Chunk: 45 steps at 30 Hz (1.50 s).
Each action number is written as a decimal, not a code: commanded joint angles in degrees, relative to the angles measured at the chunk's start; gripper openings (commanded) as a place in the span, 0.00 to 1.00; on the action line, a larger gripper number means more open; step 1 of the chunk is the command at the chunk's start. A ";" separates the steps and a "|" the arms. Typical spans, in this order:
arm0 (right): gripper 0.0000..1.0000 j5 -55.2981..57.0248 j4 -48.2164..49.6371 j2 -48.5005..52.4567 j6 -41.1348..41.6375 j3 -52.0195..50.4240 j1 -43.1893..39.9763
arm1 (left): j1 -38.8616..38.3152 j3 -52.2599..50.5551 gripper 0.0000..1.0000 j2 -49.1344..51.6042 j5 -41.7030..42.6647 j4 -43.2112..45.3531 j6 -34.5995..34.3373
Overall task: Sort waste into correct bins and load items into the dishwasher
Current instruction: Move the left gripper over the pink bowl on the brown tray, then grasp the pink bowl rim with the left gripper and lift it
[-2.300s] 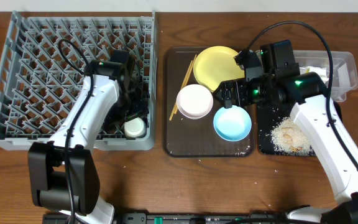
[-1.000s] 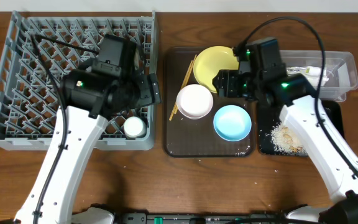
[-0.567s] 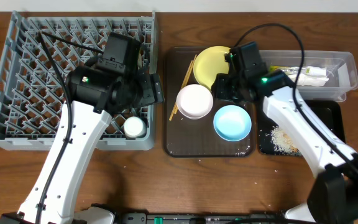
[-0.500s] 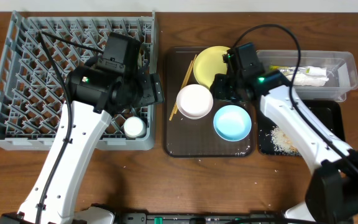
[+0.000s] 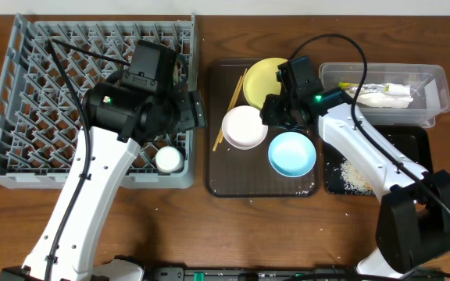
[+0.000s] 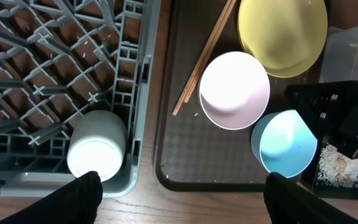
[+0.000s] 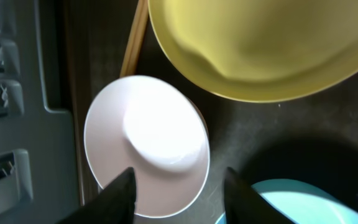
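Observation:
The white bowl [image 5: 244,128] sits beside the rack, under my right gripper, so my right gripper should back away and my left gripper should take the bowl's rim [image 5: 223,126].
The grey dishwasher rack [image 5: 22,94] holds the small white cup [image 5: 168,159] on its side near the front right corner. My left gripper [image 5: 192,112] hangs open and empty above the rack's right edge [image 6: 143,74]; the cup [image 6: 98,152] lies by its left finger. On the brown tray are a yellow plate [image 5: 268,78], white bowl [image 5: 244,126], light-blue bowl [image 5: 292,153] and chopsticks [image 5: 229,109]. My right gripper [image 5: 276,109] is open, its fingers astride the white bowl's [image 7: 145,140] rim without touching it, below the plate [image 7: 260,43].
The brown serving tray [image 5: 233,183] sits in the middle. At the right, a clear tub [image 5: 436,78] holds a white wrapper [image 5: 381,97], and in front of it a black tray [image 5: 416,144] holds rice scraps [image 5: 355,173]. A few grains dot the wooden table.
My right arm has moved a little sideways from beside the yellow plate and come down to the white bowl. The left arm has risen and moved a little sideways.

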 commanded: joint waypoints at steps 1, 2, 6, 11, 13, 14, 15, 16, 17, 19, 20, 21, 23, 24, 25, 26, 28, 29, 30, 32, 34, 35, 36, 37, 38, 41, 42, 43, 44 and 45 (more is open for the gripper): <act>0.50 0.92 0.15 0.17 0.11 1.14 0.39 | -0.31 0.13 0.83 0.46 -0.35 0.55 -2.29; 0.53 0.83 0.02 -0.35 -0.07 1.38 0.02 | -0.59 0.13 0.82 0.70 -0.33 1.01 -2.45; 0.69 0.72 -2.97 -5.03 -1.40 4.22 -3.61 | -4.09 0.13 0.75 3.13 -3.13 3.48 -2.49; 0.73 0.83 -9.40 -12.15 -4.17 7.96 -10.84 | -10.38 0.13 0.75 9.27 -3.76 6.82 -2.45; 0.73 0.92 -11.15 -14.86 -5.22 8.17 -13.75 | -12.52 0.15 0.75 12.26 -3.78 8.17 -2.43; 0.73 1.03 -12.07 -16.04 -5.62 8.17 -15.06 | -13.40 0.15 0.75 13.70 -3.78 8.92 -2.43; 0.73 1.38 -13.00 -16.98 -5.92 8.17 -16.26 | -14.19 0.15 0.75 15.10 -3.78 9.60 -2.40; 0.73 1.38 -14.12 -17.94 -6.51 8.17 -17.57 | -14.91 0.15 0.75 16.57 -3.80 10.32 -2.38; 0.73 1.38 -15.06 -18.53 -6.97 8.17 -18.51 | -15.41 0.15 0.75 17.64 -3.78 10.88 -2.36; 0.73 1.38 -17.09 -19.15 -7.08 8.17 -19.98 | -16.06 0.15 0.75 19.54 -3.80 11.98 -1.62; 0.73 1.38 -17.84 -19.15 -7.17 8.17 -20.31 | -16.22 0.15 0.75 20.13 -3.82 12.41 -0.92; 0.74 1.38 -18.43 -19.12 -7.17 8.15 -20.44 | -16.24 0.15 0.75 20.59 -3.91 12.81 -0.35; 0.75 1.36 -18.97 -18.78 -7.80 7.85 -20.35 | -16.26 0.15 0.75 21.49 -5.64 13.55 1.14; 0.75 1.38 -18.97 -18.58 -7.80 7.58 -20.24 | -16.26 0.15 0.75 22.01 -6.97 13.92 2.32; 0.75 1.38 -18.97 -18.47 -7.80 7.43 -20.15 | -16.26 0.15 0.76 22.49 -7.89 14.34 3.58; 0.75 1.38 -18.95 -18.47 -7.80 7.32 -20.13 | -16.26 0.15 0.76 22.84 -7.85 14.60 4.46; 0.75 1.38 -18.93 -18.47 -7.82 7.15 -20.04 | -16.48 0.13 0.75 23.98 -7.39 15.52 8.00; 0.75 1.38 -18.91 -18.47 -8.04 7.15 -20.04 | -16.79 0.13 0.75 24.39 -7.41 15.87 10.08; 0.77 1.38 -18.91 -18.47 -8.04 7.15 -20.04 | -17.18 0.13 0.75 24.94 -7.41 16.24 12.59; 0.77 1.38 -18.91 -18.47 -8.04 7.15 -19.98 | -18.29 0.13 0.73 25.88 -7.41 17.09 18.14; 0.77 1.38 -18.91 -18.47 -8.13 7.15 -19.93 | -19.45 0.13 0.72 26.71 -7.43 18.05 22.47; 0.77 1.38 -18.91 -18.47 -8.26 7.15 -19.93 | -20.22 0.13 0.71 27.26 -7.45 18.78 24.61; 0.77 1.36 -18.91 -18.47 -8.48 7.15 -19.93 | -20.83 0.13 0.70 27.74 -7.43 19.41 26.05; 0.77 1.38 -18.95 -18.47 -8.48 7.15 -19.93 | -21.42 0.13 0.68 28.22 -7.45 20.09 27.06; 0.77 1.36 -18.95 -18.47 -8.70 7.13 -19.93 | -21.97 0.13 0.67 28.74 -7.45 20.68 27.69; 0.77 1.38 -18.97 -18.47 -9.09 7.10 -19.93 | -23.26 0.13 0.66 30.12 -7.50 22.34 27.85; 0.77 1.36 -18.97 -18.47 -9.09 7.10 -19.93 | -23.58 0.13 0.65 30.77 -7.63 22.91 27.82; 0.77 1.38 -18.97 -18.47 -9.09 7.10 -19.93 | -23.78 0.13 0.64 31.23 -7.67 23.30 27.82; 0.78 1.38 -18.97 -18.47 -9.09 7.10 -19.91 | -23.80 0.13 0.64 31.78 -7.67 23.69 27.78; 0.77 1.38 -18.97 -18.47 -9.09 7.10 -19.93 | -23.80 0.13 0.63 32.20 -7.67 23.93 27.47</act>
